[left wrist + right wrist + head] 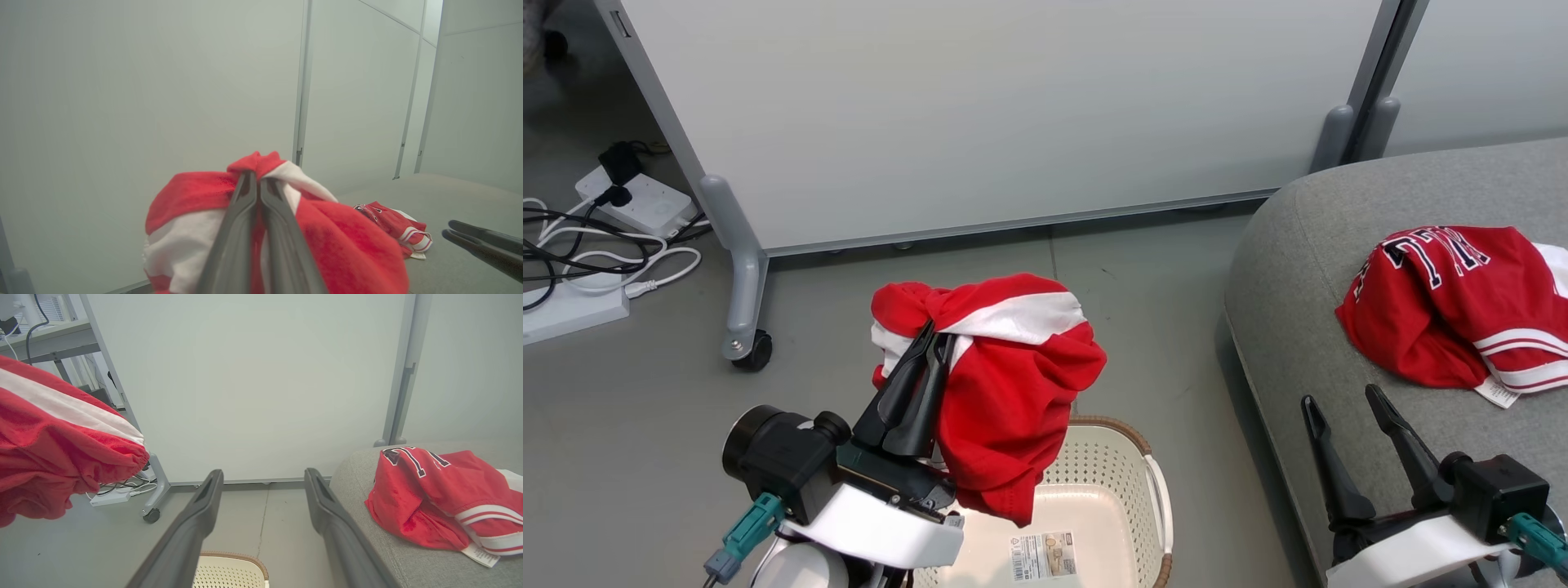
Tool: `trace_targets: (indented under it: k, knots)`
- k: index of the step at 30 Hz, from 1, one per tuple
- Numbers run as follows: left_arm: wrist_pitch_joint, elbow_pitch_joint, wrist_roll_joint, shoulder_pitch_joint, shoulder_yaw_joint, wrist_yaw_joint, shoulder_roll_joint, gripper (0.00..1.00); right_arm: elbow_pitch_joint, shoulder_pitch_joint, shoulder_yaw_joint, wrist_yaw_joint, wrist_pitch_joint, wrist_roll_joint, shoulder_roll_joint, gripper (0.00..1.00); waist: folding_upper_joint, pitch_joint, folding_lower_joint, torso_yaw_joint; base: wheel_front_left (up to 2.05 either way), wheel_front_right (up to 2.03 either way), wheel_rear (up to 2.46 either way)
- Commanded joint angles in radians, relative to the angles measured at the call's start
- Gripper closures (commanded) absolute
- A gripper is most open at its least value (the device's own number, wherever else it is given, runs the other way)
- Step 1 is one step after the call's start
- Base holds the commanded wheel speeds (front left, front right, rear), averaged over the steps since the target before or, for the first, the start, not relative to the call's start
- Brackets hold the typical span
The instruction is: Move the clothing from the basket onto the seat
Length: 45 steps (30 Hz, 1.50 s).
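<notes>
I expect the red shorts [1027, 377] to stay bunched and droop around my right gripper when I carry them, since limp folds [1005, 449] hang below my left gripper's pinch.
My left gripper [937, 335] is shut on the red shorts [1005, 384] with a white stripe, holding them bunched in the air above the cream basket [1111, 465]. In the left wrist view the gripper [256, 179] pinches the shorts [347, 249]. The basket floor shows only its barcode sticker [1043, 556]. The red jersey [1445, 302] with navy-and-white lettering lies crumpled on the grey sofa seat [1298, 269]. My right gripper [1342, 398] is open over the sofa's front edge, holding nothing; in its own view the gripper [263, 475] sits left of the jersey [429, 494], with the shorts [61, 457] at far left.
A white partition panel [980, 106] on a castor leg [747, 343] stands behind the basket. Power strips and cables [596, 245] lie on the grey floor at the left. A second panel [1486, 73] stands behind the sofa.
</notes>
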Motion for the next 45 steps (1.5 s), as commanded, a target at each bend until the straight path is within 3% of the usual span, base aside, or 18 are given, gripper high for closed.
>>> trace_targets:
  k: [1, 13, 23, 28, 38, 39, 40, 41, 45]
  knots:
    - [-0.001, -0.004, -0.005, 0.001, 0.001, 0.002, 0.005, 1.00, -0.005, 0.006, -0.002, 0.000, 0.001, 0.005, -0.005, 0.00, -0.0001, 0.001, 0.0001, 0.001, 0.00, 0.00, 0.00]
    - [0.003, 0.004, -0.006, -0.002, -0.009, 0.006, 0.013, 1.00, -0.040, -0.020, 0.028, 0.000, -0.015, 0.046, -0.004, 0.00, -0.0001, -0.001, 0.0001, 0.007, 0.00, 0.00, 0.00]
    - [-0.002, 0.011, -0.004, -0.018, -0.027, 0.000, 0.014, 1.00, -0.123, -0.133, 0.345, 0.000, 0.016, 0.143, -0.005, 0.00, -0.0001, 0.016, 0.0001, 0.017, 0.00, 0.00, 0.00]
    - [-0.006, 0.023, 0.001, -0.027, -0.046, -0.009, 0.011, 1.00, -0.066, -0.205, 0.481, 0.000, 0.021, 0.193, -0.005, 0.00, -0.0001, 0.022, 0.0001, 0.026, 0.00, 0.00, 0.00]
    - [-0.014, 0.028, 0.006, -0.043, -0.079, -0.023, 0.007, 1.00, 0.145, -0.339, 0.618, 0.000, 0.010, 0.205, -0.005, 0.00, -0.0001, 0.032, 0.0001, 0.036, 0.00, 0.00, 0.00]
    - [-0.013, 0.028, 0.006, -0.043, -0.081, -0.022, 0.007, 1.00, 0.160, -0.351, 0.629, 0.000, 0.004, 0.217, -0.005, 0.50, -0.0001, 0.032, 0.0001, 0.037, 0.00, 0.00, 0.00]
    - [-0.014, 0.029, 0.005, -0.043, -0.084, -0.023, 0.006, 1.00, 0.175, -0.361, 0.639, 0.000, 0.001, 0.224, -0.005, 0.90, -0.0001, 0.033, 0.0001, 0.039, 0.00, 0.00, 0.00]
    - [-0.014, 0.030, 0.004, -0.043, -0.086, -0.024, 0.006, 1.00, 0.193, -0.372, 0.647, 0.000, 0.005, 0.231, -0.005, 1.00, -0.0001, 0.034, 0.0001, 0.040, 0.00, 0.00, 0.00]
    - [-0.017, 0.035, 0.000, -0.046, -0.088, -0.023, 0.008, 1.00, 0.228, -0.402, 0.663, 0.000, -0.016, 0.256, -0.005, 1.00, -0.0001, 0.036, 0.0001, 0.044, 0.00, 0.00, 0.00]
